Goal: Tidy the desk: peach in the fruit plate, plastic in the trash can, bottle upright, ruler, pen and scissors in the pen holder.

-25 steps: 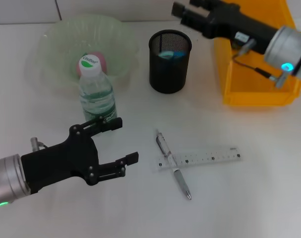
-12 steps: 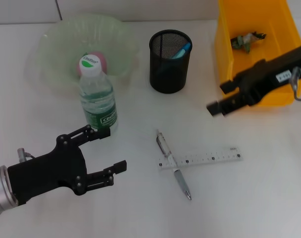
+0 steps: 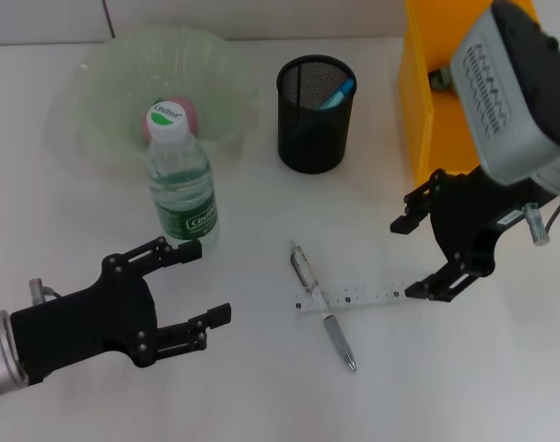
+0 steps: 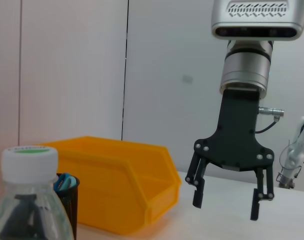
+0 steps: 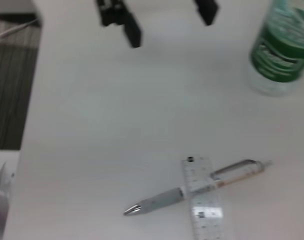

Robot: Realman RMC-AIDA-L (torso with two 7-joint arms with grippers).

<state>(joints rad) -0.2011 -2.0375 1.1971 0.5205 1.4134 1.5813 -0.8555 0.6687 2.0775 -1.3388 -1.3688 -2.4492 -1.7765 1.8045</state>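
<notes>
My right gripper's fingers are open across the ruler's width (image 3: 390, 292), so I should keep lowering them toward the ruler's part clear of the pen (image 3: 365, 295) until they close there.
The clear ruler (image 3: 367, 296) lies flat on the white table with the silver pen (image 3: 322, 308) lying across its left end; both show in the right wrist view, ruler (image 5: 204, 199) and pen (image 5: 191, 188). My right gripper (image 3: 408, 259) is open, hanging over the ruler's right end; it shows in the left wrist view (image 4: 226, 200). My left gripper (image 3: 206, 281) is open and empty just in front of the upright water bottle (image 3: 180, 180). The pink peach (image 3: 186, 116) lies in the green plate (image 3: 123, 64). A blue scissors handle (image 3: 337, 92) sticks out of the black mesh pen holder (image 3: 316, 120).
The yellow bin (image 3: 429, 120) stands at the back right, partly hidden by my right arm; a scrap of plastic (image 3: 437, 79) peeks out inside it. The bottle stands right in front of the plate.
My right arm has swung from above the yellow bin down and forward to the ruler's right end, gripper open. My left gripper has drawn back a little from the bottle.
</notes>
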